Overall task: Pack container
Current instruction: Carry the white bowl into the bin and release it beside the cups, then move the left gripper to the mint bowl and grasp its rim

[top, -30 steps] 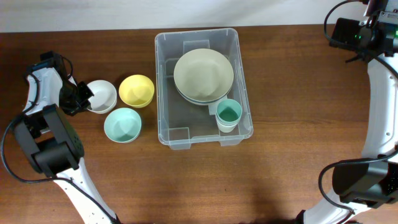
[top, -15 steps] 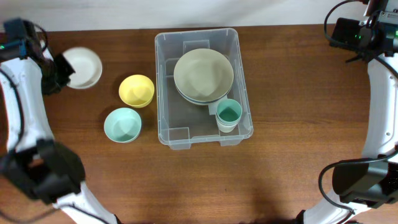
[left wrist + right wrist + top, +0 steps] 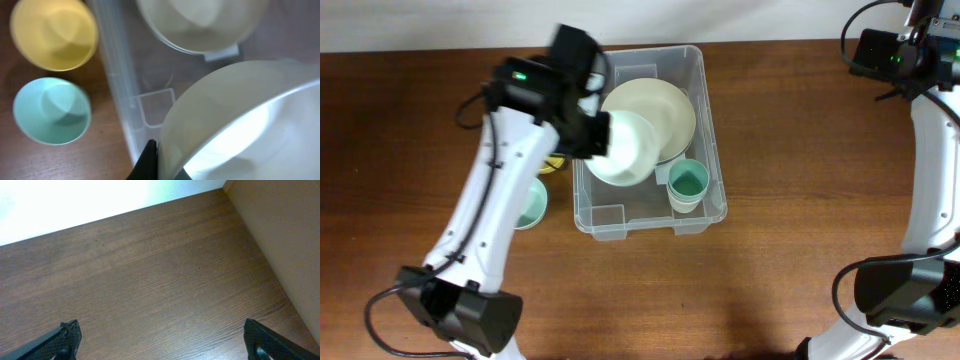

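I keep lowering the white bowl [image 3: 628, 150] with my left gripper, since it is hanging upright over the container's free front corner [image 3: 608, 212] next to the teal cup, until the bowl rests there.
The container [image 3: 713, 140], a large clear bin, stands at the table's middle back. It holds a stack of cream bowls [image 3: 665, 110] and a teal cup [image 3: 687, 184]. My left gripper [image 3: 599, 134] hovers over the bin's left half, shut on the rim of a white bowl [image 3: 625, 150]. In the left wrist view the white bowl [image 3: 245, 125] fills the lower right, with my gripper [image 3: 159, 159] pinching its edge above the container wall [image 3: 117, 95]. My right gripper [image 3: 162, 340] stands open over bare wood at the far right.
Left of the bin sit a yellow bowl [image 3: 54, 32] and a teal bowl [image 3: 51, 110]; in the overhead view my left arm [image 3: 495, 210] crosses over them. The right arm [image 3: 930, 150] runs along the table's right edge.
My left arm has swung from the far left of the table to above the bin, carrying the white bowl with it. The right arm has not moved.
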`<act>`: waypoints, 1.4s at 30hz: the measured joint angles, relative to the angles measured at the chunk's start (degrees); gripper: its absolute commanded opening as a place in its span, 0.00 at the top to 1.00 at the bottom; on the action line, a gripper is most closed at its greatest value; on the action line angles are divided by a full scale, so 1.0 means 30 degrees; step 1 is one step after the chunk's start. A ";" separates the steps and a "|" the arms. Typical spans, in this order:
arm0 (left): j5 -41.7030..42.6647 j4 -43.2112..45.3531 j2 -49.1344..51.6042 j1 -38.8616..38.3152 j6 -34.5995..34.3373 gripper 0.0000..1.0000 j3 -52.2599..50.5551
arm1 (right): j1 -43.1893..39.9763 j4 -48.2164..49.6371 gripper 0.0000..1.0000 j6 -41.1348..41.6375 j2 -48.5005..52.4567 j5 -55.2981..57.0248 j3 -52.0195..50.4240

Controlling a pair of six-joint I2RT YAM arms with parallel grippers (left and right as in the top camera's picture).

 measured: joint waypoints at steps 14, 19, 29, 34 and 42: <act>-0.1712 0.4167 0.0095 -0.1938 -0.1341 0.99 -0.6572 | 0.0000 0.0000 0.01 0.0007 0.0007 0.0000 0.0000; -0.1814 0.5158 0.0102 -0.1938 -0.1406 0.95 -0.8080 | 0.0000 0.0000 0.01 0.0000 0.0007 0.0000 0.0000; -0.1967 0.4860 0.0211 -0.1632 -0.1537 0.70 -0.7213 | 0.0000 -0.0007 0.01 0.0007 0.0007 0.0000 0.0000; -0.2280 0.3220 0.0204 0.0051 -0.1377 0.65 -0.1523 | 0.0000 0.0000 0.01 -0.0007 0.0007 0.0000 0.0000; -0.3140 0.1792 0.0197 0.4954 -0.0510 0.28 0.1056 | 0.0000 -0.0007 0.01 0.0000 0.0007 0.0000 0.0000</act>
